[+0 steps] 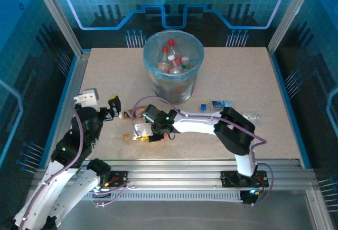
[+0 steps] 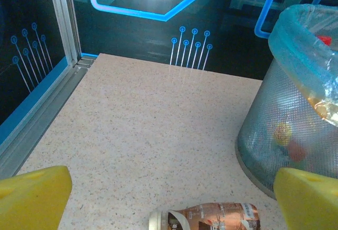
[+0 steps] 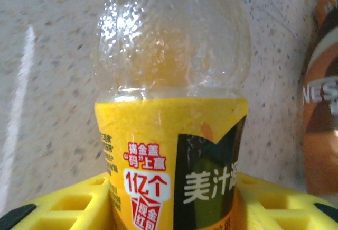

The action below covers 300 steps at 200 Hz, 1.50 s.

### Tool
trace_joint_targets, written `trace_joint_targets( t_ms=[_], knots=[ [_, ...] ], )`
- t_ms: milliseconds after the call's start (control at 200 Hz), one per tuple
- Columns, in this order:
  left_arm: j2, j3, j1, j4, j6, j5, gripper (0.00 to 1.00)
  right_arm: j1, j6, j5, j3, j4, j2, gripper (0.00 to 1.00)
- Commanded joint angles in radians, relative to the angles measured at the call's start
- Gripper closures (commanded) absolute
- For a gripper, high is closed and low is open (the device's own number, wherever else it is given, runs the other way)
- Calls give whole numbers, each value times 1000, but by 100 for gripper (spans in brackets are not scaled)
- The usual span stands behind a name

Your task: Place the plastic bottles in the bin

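The yellow-labelled bottle is in my right gripper, held by its label (image 3: pixel 171 161), and the bottle's cap end (image 1: pixel 126 137) is free. I should hand that end over to my left gripper so the bottle can go to the bin.
The bin (image 1: pixel 154 79), a grey mesh bucket lined with a see-through blue bag, stands at the back centre with several bottles (image 1: pixel 172 61) inside; its mesh wall (image 2: pixel 296 135) is also in the left wrist view. A clear bottle with a yellow label (image 3: pixel 169 150) lies between the yellow fingers (image 3: pixel 58 203) of my right gripper (image 3: pixel 171 209), which press its sides. From above, that gripper (image 1: pixel 150 134) is low on the table over the bottle (image 1: pixel 138 134). A brown-labelled bottle (image 2: pixel 211 217) lies just ahead of my open left gripper (image 2: pixel 171 201), which holds nothing. This brown bottle (image 3: pixel 322 108) also lies beside the yellow one.
A blue cap (image 1: pixel 203 106), a small blue-and-white packet (image 1: pixel 222 103) and a clear bottle (image 1: pixel 253 117) lie right of the bin. An orange cap (image 1: pixel 126 136) is on the yellow-labelled bottle. Metal posts and blue walls enclose the table (image 1: pixel 237 76).
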Motion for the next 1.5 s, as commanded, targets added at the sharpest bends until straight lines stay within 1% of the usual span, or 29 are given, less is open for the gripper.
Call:
trace_joint_targets(
  t_ms=[0, 50, 125, 220, 350, 495, 585, 720, 930, 1000, 1090, 1155, 1241, 1341, 1421, 1496],
  knots=[
    [23, 63, 11, 5, 2, 61, 2, -7, 104, 0, -74, 51, -164, 52],
    [46, 83, 11, 5, 4, 114, 3, -16, 147, 0, -115, 68, -229, 52],
    [95, 124, 11, 4, 9, 223, 4, -32, 206, -8, -180, 94, -332, 52],
    [172, 188, 11, -1, -1, 410, 6, -61, 273, -28, -258, 132, -470, 53],
    [296, 276, 11, 2, -60, 672, 12, -118, 362, -58, -341, 181, -636, 54],
    [400, 329, 11, 64, -145, 939, 19, -172, 424, -71, -383, 193, -751, 54],
    [439, 345, 10, 108, -183, 1044, 25, -193, 453, -65, -387, 198, -798, 54],
    [483, 365, 9, 97, -206, 1083, 32, -223, 492, -104, -439, 242, -859, 54],
    [527, 369, 7, 95, -246, 1136, 52, -242, 510, -121, -449, 247, -887, 54],
    [534, 369, 8, 103, -260, 1150, 52, -244, 514, -121, -454, 250, -891, 54],
    [542, 372, 5, 108, -273, 1156, 49, -247, 527, -125, -463, 256, -898, 54],
    [545, 372, 5, 114, -283, 1168, 49, -249, 535, -126, -470, 258, -901, 53],
    [550, 367, 6, 136, -299, 1191, 54, -250, 544, -121, -478, 259, -906, 53],
    [559, 368, 5, 150, -314, 1214, 66, -252, 549, -111, -489, 262, -916, 52],
    [567, 370, 5, 152, -317, 1221, 68, -253, 553, -101, -496, 262, -923, 52],
    [572, 371, 6, 151, -317, 1218, 68, -254, 552, -94, -500, 262, -926, 51]
  ],
)
